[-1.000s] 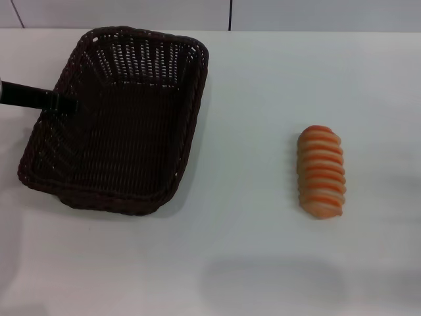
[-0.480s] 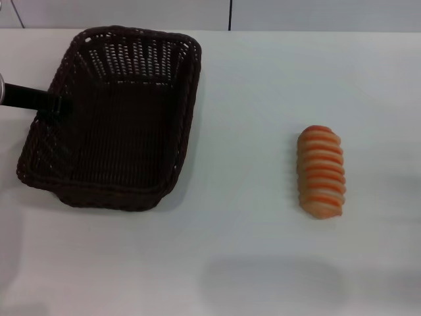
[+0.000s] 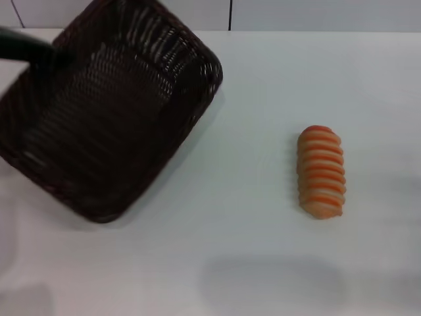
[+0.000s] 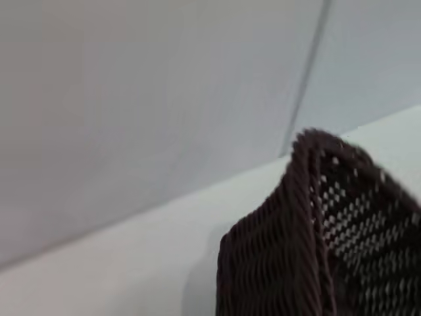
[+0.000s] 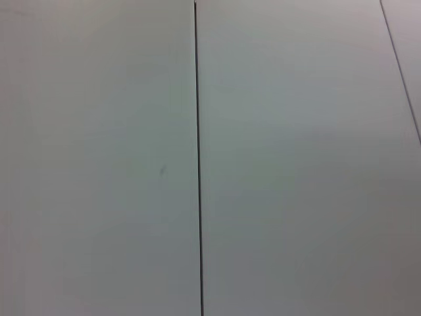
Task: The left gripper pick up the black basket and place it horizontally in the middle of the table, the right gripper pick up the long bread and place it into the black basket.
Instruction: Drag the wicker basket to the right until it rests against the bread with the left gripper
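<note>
The black basket's opening (image 3: 108, 112) faces up and the table's middle (image 3: 214, 191) is clear, so the left gripper should keep swinging the black basket there until it lies flat, then let go.
The black basket (image 3: 105, 118) is at the left of the white table (image 3: 250, 99), raised and tilted, with its far right corner turned towards the middle. My left gripper (image 3: 39, 52) shows as a dark bar at the basket's far left rim and is shut on it. The left wrist view shows a corner of the basket (image 4: 316, 243) against the wall. The long bread (image 3: 321, 172), with orange and cream ridges, lies on the table at the right, well apart from the basket. My right gripper is out of view; the right wrist view shows only wall panels.
A grey panelled wall (image 3: 296, 13) with a dark vertical seam (image 3: 230, 14) runs behind the table's far edge. A faint shadow (image 3: 270, 280) lies on the table near the front.
The basket has risen off the table and swung, its far end turning towards the middle; the left arm's bar has moved up with it. The bread has not moved.
</note>
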You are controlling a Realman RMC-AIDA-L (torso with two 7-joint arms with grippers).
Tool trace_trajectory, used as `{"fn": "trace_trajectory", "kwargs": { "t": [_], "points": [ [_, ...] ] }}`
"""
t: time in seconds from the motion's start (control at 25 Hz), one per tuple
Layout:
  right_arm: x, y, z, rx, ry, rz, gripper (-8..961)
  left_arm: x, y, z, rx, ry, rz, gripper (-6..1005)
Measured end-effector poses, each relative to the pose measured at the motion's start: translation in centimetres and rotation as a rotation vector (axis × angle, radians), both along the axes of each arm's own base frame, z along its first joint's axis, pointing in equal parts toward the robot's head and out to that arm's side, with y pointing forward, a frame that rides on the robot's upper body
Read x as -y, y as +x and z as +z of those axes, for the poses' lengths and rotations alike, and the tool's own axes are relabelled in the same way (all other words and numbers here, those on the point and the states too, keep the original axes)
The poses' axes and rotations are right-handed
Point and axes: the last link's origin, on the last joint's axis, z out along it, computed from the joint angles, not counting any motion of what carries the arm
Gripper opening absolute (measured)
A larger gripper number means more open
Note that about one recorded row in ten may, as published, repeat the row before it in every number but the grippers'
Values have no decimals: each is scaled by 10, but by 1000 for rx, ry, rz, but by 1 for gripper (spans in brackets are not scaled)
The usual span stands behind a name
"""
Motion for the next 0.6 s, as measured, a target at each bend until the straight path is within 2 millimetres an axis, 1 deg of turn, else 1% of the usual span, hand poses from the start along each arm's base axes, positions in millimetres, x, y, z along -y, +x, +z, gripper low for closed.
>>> {"fn": "trace_trajectory", "kwargs": {
  "t": [0.08, 0.16, 0.2, 0.24, 0.28, 0.36, 0.48, 0.52, 0.6],
  "points": [
    [0, 0, 0, 0, 1, -2, 709, 0, 17, 20, 46, -21, -92, 199],
    [2, 1, 0, -1, 2, -4, 709, 3, 33, 30, 64, -67, -177, 202],
    [2, 1, 0, -1, 3, -5, 709, 3, 33, 30, 64, -67, -177, 203],
    [3, 1, 0, -2, 4, -7, 709, 4, 40, 33, 70, -93, -212, 204],
    [3, 1, 0, -2, 4, -7, 709, 7, 53, 35, 73, -155, -287, 205],
    [4, 1, 0, -2, 7, -7, 709, 10, 64, 36, 70, -215, -357, 208],
    [7, 1, 1, -1, 15, -6, 709, 12, 70, 37, 64, -248, -392, 212],
    [8, 2, 1, -1, 18, -6, 709, 14, 82, 33, 39, -332, -477, 213],
    [10, 2, 1, 0, 22, -9, 709, 16, 89, 26, 21, -407, -531, 216]
  ]
}}
